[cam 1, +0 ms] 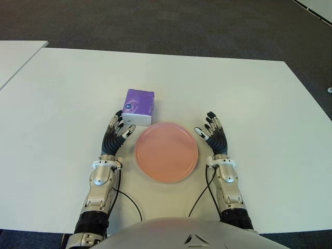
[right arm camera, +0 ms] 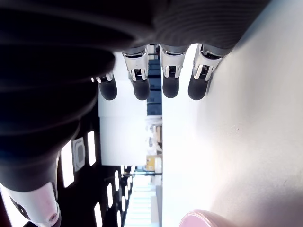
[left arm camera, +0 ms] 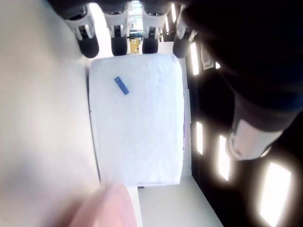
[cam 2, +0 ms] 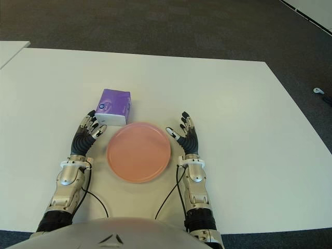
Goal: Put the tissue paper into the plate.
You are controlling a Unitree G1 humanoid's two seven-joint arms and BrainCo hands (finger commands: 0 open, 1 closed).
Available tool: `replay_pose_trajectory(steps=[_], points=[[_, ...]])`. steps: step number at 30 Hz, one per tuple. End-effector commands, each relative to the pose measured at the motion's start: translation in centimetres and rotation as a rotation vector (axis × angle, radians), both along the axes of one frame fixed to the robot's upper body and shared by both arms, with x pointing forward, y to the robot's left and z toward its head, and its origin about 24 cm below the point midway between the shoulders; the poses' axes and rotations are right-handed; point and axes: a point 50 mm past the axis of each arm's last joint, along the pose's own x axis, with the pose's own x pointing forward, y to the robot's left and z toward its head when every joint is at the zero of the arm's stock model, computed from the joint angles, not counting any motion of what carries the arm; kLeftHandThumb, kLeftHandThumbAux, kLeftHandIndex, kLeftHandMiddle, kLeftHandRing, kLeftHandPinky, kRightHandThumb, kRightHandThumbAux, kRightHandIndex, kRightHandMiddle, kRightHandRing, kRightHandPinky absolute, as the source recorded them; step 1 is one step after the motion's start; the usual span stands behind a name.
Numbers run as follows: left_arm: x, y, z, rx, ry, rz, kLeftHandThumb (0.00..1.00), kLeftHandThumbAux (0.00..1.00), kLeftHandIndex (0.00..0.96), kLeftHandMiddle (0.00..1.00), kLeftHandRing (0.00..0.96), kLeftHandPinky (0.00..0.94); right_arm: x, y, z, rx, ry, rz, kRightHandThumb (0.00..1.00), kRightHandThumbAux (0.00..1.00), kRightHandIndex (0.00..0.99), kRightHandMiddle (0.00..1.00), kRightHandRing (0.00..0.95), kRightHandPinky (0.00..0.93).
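Note:
My gripper will crease the tissue pack [cam 1: 138, 107] under its fingers, but the pack will stay together as a block when I lift it, because the purple wrapper has soft, uneven edges [cam 1: 151, 93].
A purple and white tissue pack [cam 1: 139, 106] lies on the white table [cam 1: 249, 98], just beyond the upper left rim of the pink plate [cam 1: 166, 151]. My left hand [cam 1: 118, 129] is left of the plate, fingers spread, its fingertips right at the pack's near white end. In the left wrist view the pack's white face [left arm camera: 137, 123] fills the space before the open fingers [left arm camera: 118, 40], with nothing grasped. My right hand [cam 1: 212, 132] shows right of the plate, fingers spread and holding nothing.
A second white table [cam 1: 15, 54] stands at the far left. Dark carpet [cam 1: 155, 21] lies beyond the table's far edge. Cables [cam 1: 129, 205] run along the table from both wrists near the front edge.

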Motion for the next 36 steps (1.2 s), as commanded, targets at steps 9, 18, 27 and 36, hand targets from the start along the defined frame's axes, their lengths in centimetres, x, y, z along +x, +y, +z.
replay_pose_trajectory(steps=[9,18,27,36], points=[[-0.2,-0.1,-0.4,-0.008,0.020,0.000,0.000,0.614,0.000,0.000,0.000,0.000,-0.9,0.0,-1.7,0.010,0.101,-0.008,0.000,0.699,0.000,0.000,0.000,0.000],[0.4,0.8,0.3,0.025,-0.007,0.017,0.000,0.610,0.000,0.000,0.000,0.000,-0.8,0.1,-1.7,0.009,0.100,-0.005,0.000,0.701,0.000,0.000,0.000,0.000],[4.8,6.8,7.2,0.243,-0.241,0.138,0.006,0.622,0.000,0.000,0.000,0.000,-0.5,0.1,-1.9,0.009,0.098,-0.004,0.000,0.702,0.000,0.000,0.000,0.000],[7.1,7.7,12.9,0.580,-0.438,0.123,0.088,0.558,0.000,0.000,0.000,0.000,-0.2,0.1,-2.0,0.007,0.098,0.002,0.000,0.697,0.000,0.000,0.000,0.000]])
